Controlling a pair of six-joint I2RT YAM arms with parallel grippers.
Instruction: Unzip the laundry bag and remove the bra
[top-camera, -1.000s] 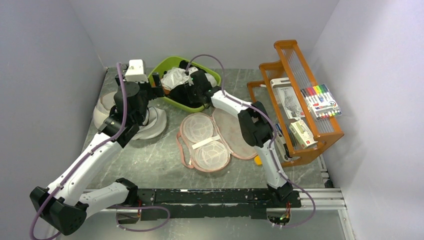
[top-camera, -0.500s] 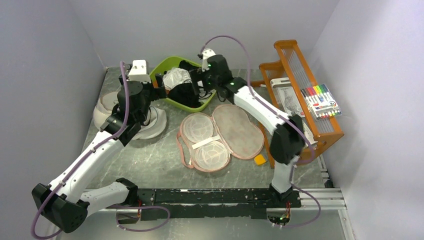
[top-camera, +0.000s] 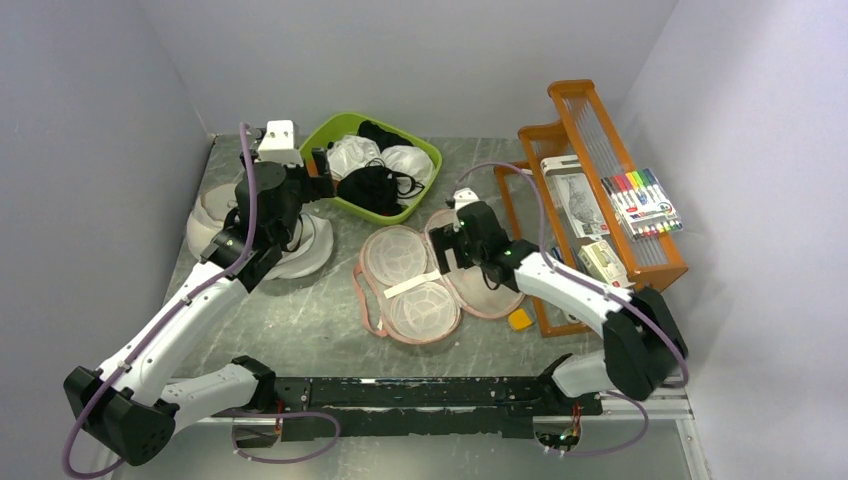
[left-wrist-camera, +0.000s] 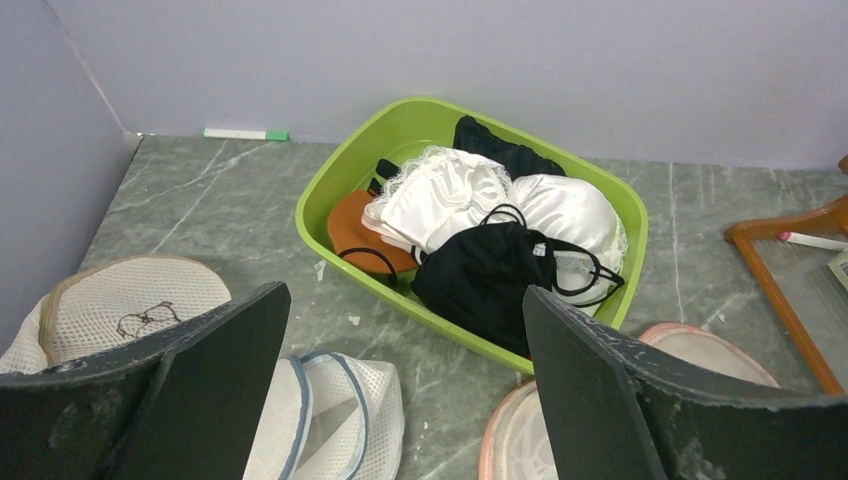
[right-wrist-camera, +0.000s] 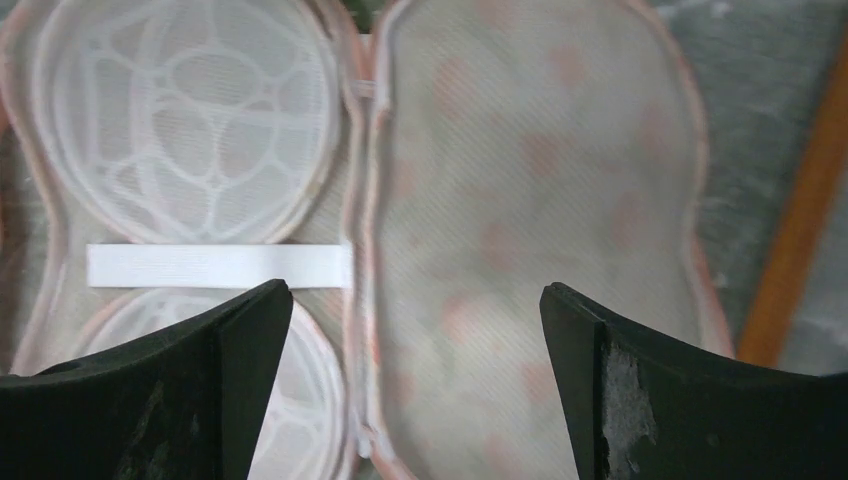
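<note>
My right gripper is moving toward the laundry bag's pink rim, which lies right beside the orange rack. It should go on toward that rim (right-wrist-camera: 693, 240) before its fingers close on it.
The pale pink laundry bag (top-camera: 400, 262) lies unzipped and spread flat in two halves mid-table, its white mesh domes and strap showing inside (right-wrist-camera: 520, 200). Its pink rim (left-wrist-camera: 690, 345) also shows in the left wrist view. The black bra (top-camera: 372, 187) rests in the green basin among white bras (left-wrist-camera: 490, 280). My right gripper (top-camera: 450, 258) hovers just above the bag's hinge line, open and holding nothing (right-wrist-camera: 415, 292). Left of the basin, my left gripper (top-camera: 322, 175) is open wide and holds nothing (left-wrist-camera: 403, 300).
The green basin (top-camera: 330, 130) stands at the back centre. Round white mesh bags (top-camera: 300, 250) lie under the left arm. An orange rack (top-camera: 600, 200) with a marker pack (top-camera: 640, 205) fills the right side. A small orange piece (top-camera: 519, 319) lies by the rack's foot.
My right gripper opened over the basin, leaving the black bra there, then pulled back toward me to hover over the open bag. The left arm barely moved.
</note>
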